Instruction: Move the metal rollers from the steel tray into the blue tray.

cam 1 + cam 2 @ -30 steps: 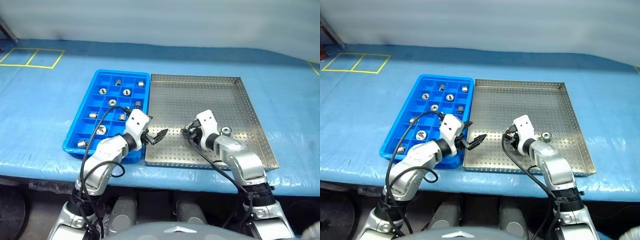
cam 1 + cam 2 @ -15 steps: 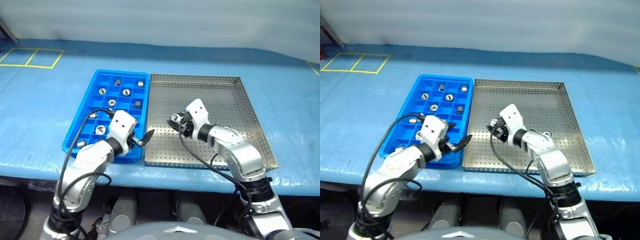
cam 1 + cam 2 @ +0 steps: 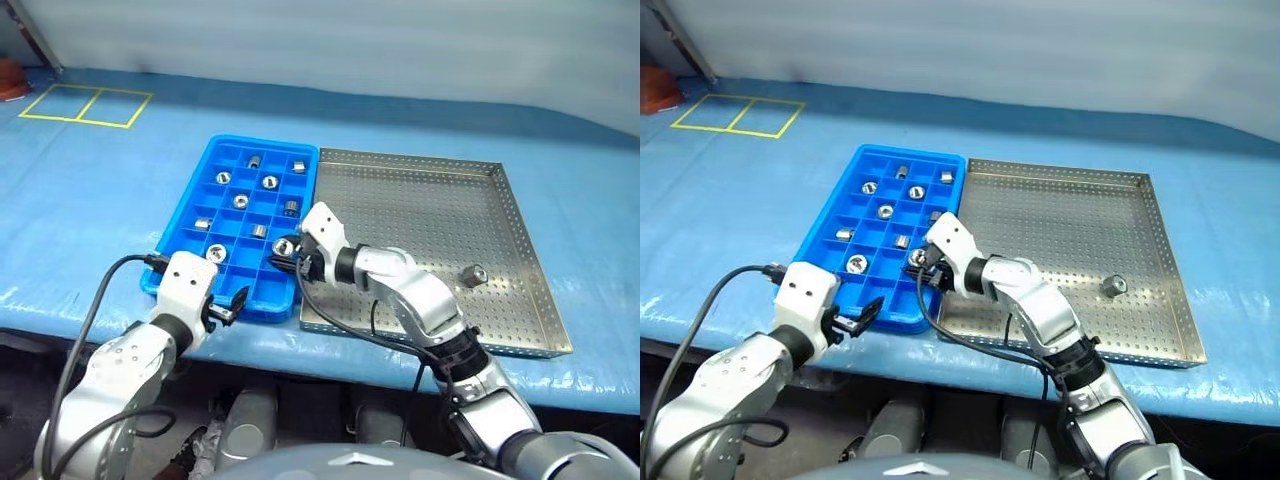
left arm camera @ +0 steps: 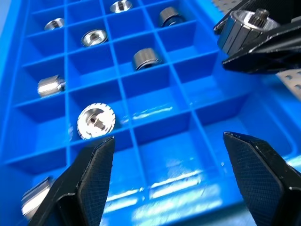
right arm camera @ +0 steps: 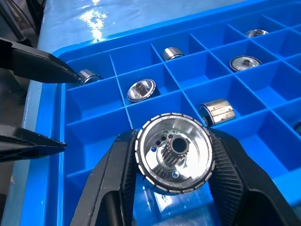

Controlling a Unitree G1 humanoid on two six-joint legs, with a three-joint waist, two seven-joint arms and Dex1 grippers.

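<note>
I should keep going with my right gripper and release inside the near-edge compartment (image 5: 96, 142), since the held roller's open end (image 5: 175, 151) faces up and that compartment beside it is empty.
The blue tray (image 3: 265, 286) lies left of the steel tray (image 3: 420, 200), and several metal rollers (image 3: 241, 201) sit in its compartments. My right gripper (image 3: 284, 251) is shut on one roller (image 5: 174, 151) and hovers over the near right compartments of the blue tray. A single roller (image 3: 471, 273) rests on the right side of the steel tray. My left gripper (image 3: 228, 305) is open and empty at the blue tray's near edge, its fingers (image 4: 89, 174) spread wide. The held roller (image 4: 242, 28) hangs just beyond them.
Both trays rest on a blue table cover (image 3: 90, 210). Yellow tape squares (image 3: 85, 104) mark the far left, with an orange-red object (image 3: 10, 80) beyond them. The table's front edge runs just below the trays. Black cables trail from both wrists.
My right gripper has carried its roller left, from over the steel tray to over the blue tray. My left gripper has drawn back and left to the tray's near edge. The camera has turned.
</note>
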